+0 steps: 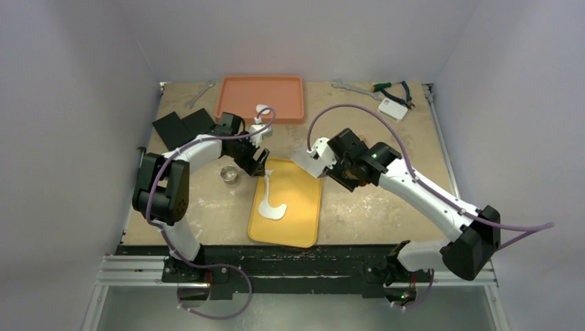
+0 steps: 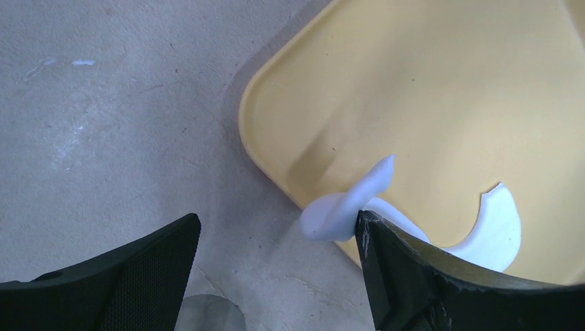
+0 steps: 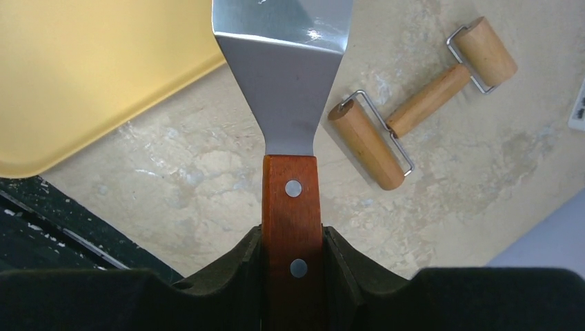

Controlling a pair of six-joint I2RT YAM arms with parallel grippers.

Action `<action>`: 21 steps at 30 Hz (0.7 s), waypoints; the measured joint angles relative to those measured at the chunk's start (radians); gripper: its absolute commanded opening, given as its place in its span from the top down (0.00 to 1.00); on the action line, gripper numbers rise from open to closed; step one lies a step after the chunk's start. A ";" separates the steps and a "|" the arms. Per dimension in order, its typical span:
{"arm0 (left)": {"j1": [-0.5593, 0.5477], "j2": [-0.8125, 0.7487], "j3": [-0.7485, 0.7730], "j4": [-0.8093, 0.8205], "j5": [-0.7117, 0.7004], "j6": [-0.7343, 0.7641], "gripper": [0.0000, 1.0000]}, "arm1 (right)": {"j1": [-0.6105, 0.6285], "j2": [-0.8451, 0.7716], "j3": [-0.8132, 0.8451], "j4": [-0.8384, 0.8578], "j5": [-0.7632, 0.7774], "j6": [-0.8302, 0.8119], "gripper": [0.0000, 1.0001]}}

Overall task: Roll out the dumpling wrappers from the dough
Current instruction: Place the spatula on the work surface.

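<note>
My right gripper should keep lowering until the spatula rests, then release, with the spatula's empty blade (image 1: 305, 163) over the yellow tray's corner and its handle over clear tabletop (image 3: 210, 183).
A ragged white dough scrap (image 1: 270, 201) lies on the yellow tray (image 1: 303, 214). Its upper end (image 2: 345, 210) curls up over the tray's corner and touches the inner edge of one finger (image 2: 414, 276) of my left gripper (image 2: 276, 224), which is open and grips nothing. That left gripper (image 1: 260, 162) hangs over the tray's far left corner. My right gripper (image 3: 292, 234) is shut on the wooden handle of a metal spatula (image 3: 286, 83), whose blade (image 1: 314, 157) sits at the tray's far right corner. A small white dough piece (image 1: 263, 109), seemingly a dumpling wrapper, lies in the orange tray (image 1: 290, 93), partly behind a cable.
A little metal ring cutter (image 1: 229, 174) stands left of the yellow tray. A wooden two-ended roller (image 3: 414, 110) lies on the table under my right arm. Black blocks (image 1: 183, 125), wrenches (image 1: 352, 87), pliers (image 1: 394, 88) and a white box (image 1: 393, 108) sit along the back.
</note>
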 measured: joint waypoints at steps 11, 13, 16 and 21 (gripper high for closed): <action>0.001 -0.097 -0.127 0.024 0.012 -0.025 0.17 | -0.030 0.105 -0.202 0.156 -0.050 0.048 1.00; 0.001 -0.125 -0.137 0.024 0.011 -0.023 0.17 | -0.031 0.100 -0.217 0.188 -0.058 0.051 1.00; 0.002 -0.157 -0.152 0.021 0.011 -0.016 0.07 | -0.031 0.100 -0.220 0.229 -0.061 0.055 0.96; 0.009 -0.204 -0.217 0.014 -0.007 -0.001 0.02 | -0.031 0.109 -0.220 0.266 -0.051 0.051 0.80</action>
